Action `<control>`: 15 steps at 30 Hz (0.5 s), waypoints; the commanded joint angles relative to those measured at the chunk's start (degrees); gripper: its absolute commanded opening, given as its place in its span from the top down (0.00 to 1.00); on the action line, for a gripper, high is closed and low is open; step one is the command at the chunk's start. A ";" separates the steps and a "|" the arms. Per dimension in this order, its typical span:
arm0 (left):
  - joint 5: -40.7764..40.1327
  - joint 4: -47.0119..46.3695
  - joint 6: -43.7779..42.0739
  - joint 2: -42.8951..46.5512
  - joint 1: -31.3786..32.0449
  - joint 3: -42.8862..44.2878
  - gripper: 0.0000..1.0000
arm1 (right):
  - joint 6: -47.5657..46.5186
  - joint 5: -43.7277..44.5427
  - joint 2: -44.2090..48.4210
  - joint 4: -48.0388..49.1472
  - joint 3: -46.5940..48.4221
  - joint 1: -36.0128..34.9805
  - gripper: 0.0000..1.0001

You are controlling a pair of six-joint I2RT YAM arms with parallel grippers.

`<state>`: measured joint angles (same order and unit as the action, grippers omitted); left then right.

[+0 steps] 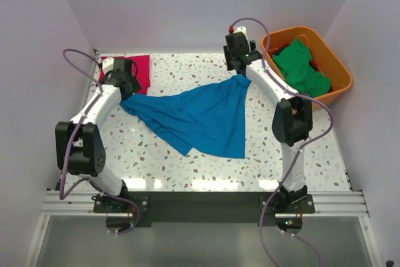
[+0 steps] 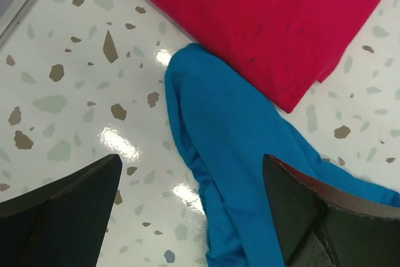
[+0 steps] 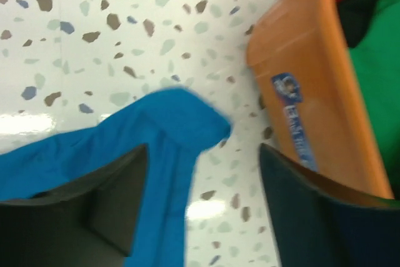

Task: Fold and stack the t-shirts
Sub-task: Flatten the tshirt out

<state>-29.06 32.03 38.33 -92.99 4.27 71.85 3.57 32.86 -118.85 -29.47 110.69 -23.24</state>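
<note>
My gripper will lift the blue t-shirt (image 1: 209,117), and since layered folds (image 2: 205,176) run along the t-shirt's edge, I expect it to fall open into a larger sheet.
A bright blue t-shirt (image 1: 200,117) lies spread out across the middle of the table. Its left corner (image 2: 225,154) lies loose on the table between the wide-apart fingers of my open left gripper (image 2: 190,211), beside a folded crimson t-shirt (image 2: 275,23) at the back left (image 1: 142,70). My right gripper (image 3: 203,204) is also open, above the blue shirt's far right corner (image 3: 169,123), which rests on the table and runs under the left finger (image 3: 81,211). Green t-shirts (image 1: 303,67) lie bunched in the orange bin.
The orange plastic bin (image 1: 334,60) stands at the back right, its wall (image 3: 312,92) close beside my right gripper's right finger. White walls enclose the speckled table (image 1: 187,67) at the back and sides. Both arms reach toward the far edge.
</note>
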 commanded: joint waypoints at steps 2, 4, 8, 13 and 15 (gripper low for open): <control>6.46 -5.99 -1.50 9.64 -0.23 -4.06 0.00 | 4.77 -5.69 7.73 -3.76 -0.27 0.39 0.01; 12.75 -7.94 -1.06 13.08 -0.23 -12.56 0.00 | 7.66 -10.85 14.82 -0.86 -9.82 0.39 0.01; 22.19 -13.47 1.39 21.16 1.17 -26.83 0.00 | 13.64 -15.35 28.99 2.92 -28.65 -1.36 0.01; 28.53 -18.31 3.59 23.64 4.07 -34.49 0.01 | 22.15 -22.30 44.47 8.03 -52.98 -2.68 0.02; 26.44 -18.41 4.12 23.30 4.34 -34.42 0.07 | 24.01 -24.94 48.79 8.38 -57.59 -2.68 0.01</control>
<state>-5.28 20.38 40.49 -70.61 7.86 37.21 20.36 14.61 -71.85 -23.64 60.97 -25.91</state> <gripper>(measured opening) 0.951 0.986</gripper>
